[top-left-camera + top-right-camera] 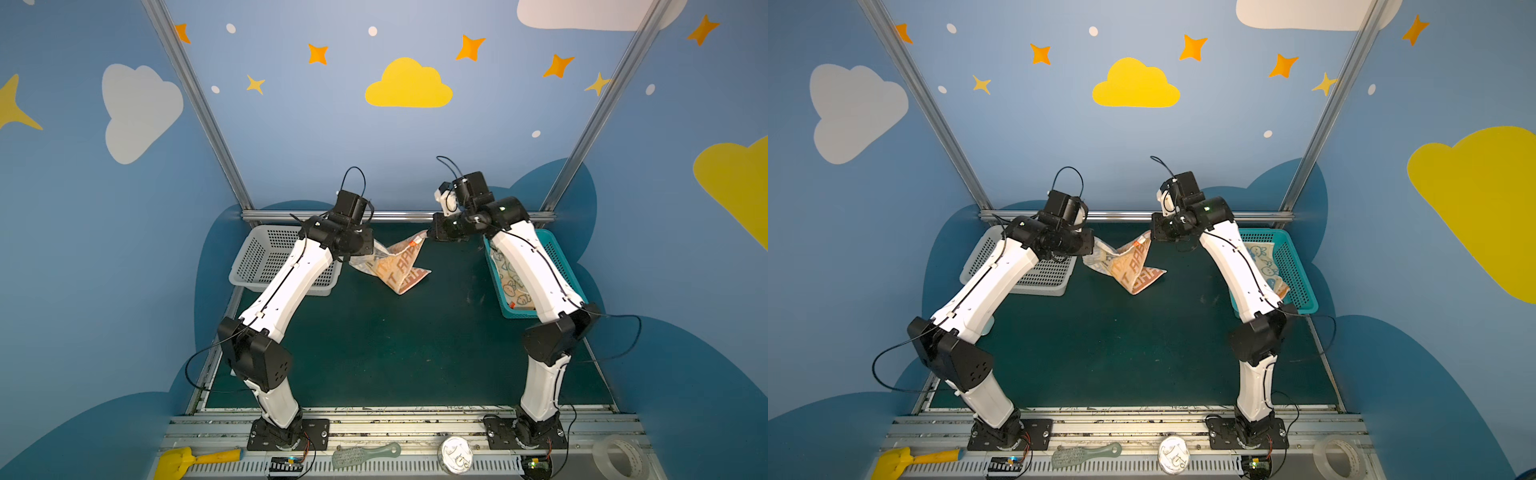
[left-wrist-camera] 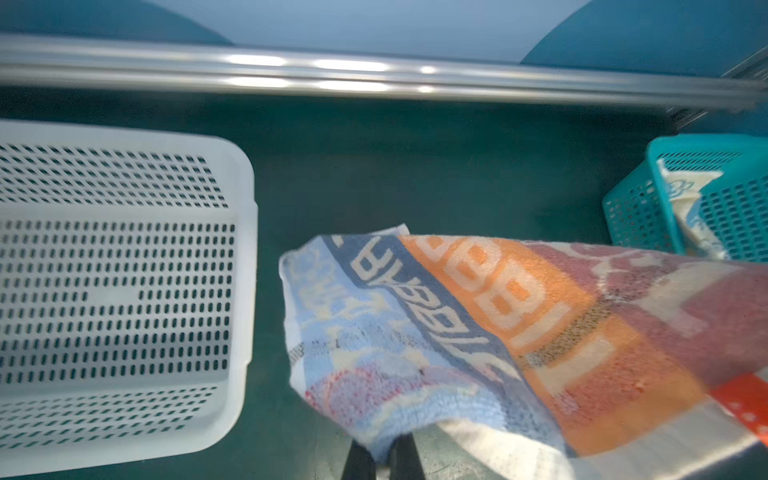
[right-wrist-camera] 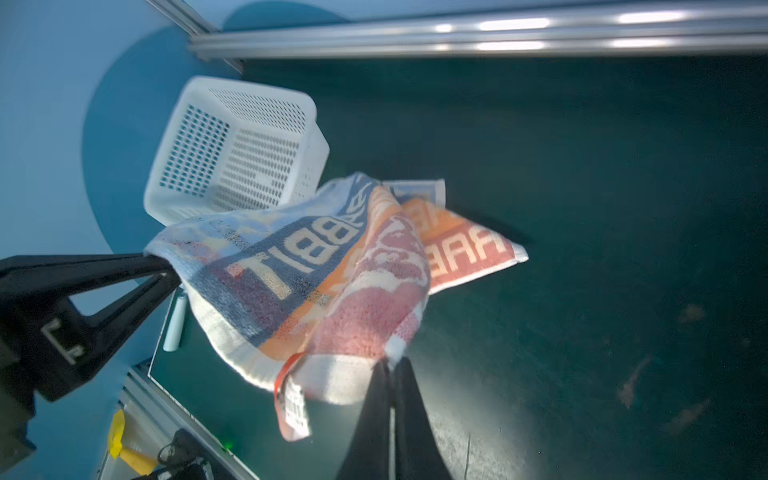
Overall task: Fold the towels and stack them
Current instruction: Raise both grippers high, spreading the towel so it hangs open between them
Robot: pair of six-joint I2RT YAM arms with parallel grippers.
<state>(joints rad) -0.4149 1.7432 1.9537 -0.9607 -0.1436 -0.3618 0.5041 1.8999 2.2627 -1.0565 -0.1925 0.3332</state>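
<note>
The striped towel droops in folds (image 1: 395,268) between the robot's grippers, so the grippers should draw its corners (image 1: 420,237) apart and swing the towel open before they put it down to fold.
The striped towel (image 1: 397,266) (image 1: 1129,266) with "RABBIT" lettering hangs stretched between both grippers above the green mat, at the back middle. My left gripper (image 2: 382,453) (image 3: 166,266) is shut on its blue corner. On the opposite corner, beside the orange tag (image 3: 286,374), my right gripper (image 3: 390,365) (image 1: 426,236) is shut. The striped towel (image 2: 457,324) (image 3: 316,270) sags in folds, and its low corner reaches down to about the mat. More towels (image 1: 513,286) (image 1: 1264,262) with rabbit prints lie in the teal basket (image 1: 557,253) (image 2: 631,212), partly hidden behind the right arm.
A white perforated basket (image 1: 266,257) (image 2: 124,291) (image 3: 232,153) stands at the back left, under the left arm. A metal rail (image 1: 399,216) runs along the back edge. On the front ledge lie a yellow scoop (image 1: 195,459), a round tin (image 1: 455,455) and a tape roll (image 1: 619,457).
</note>
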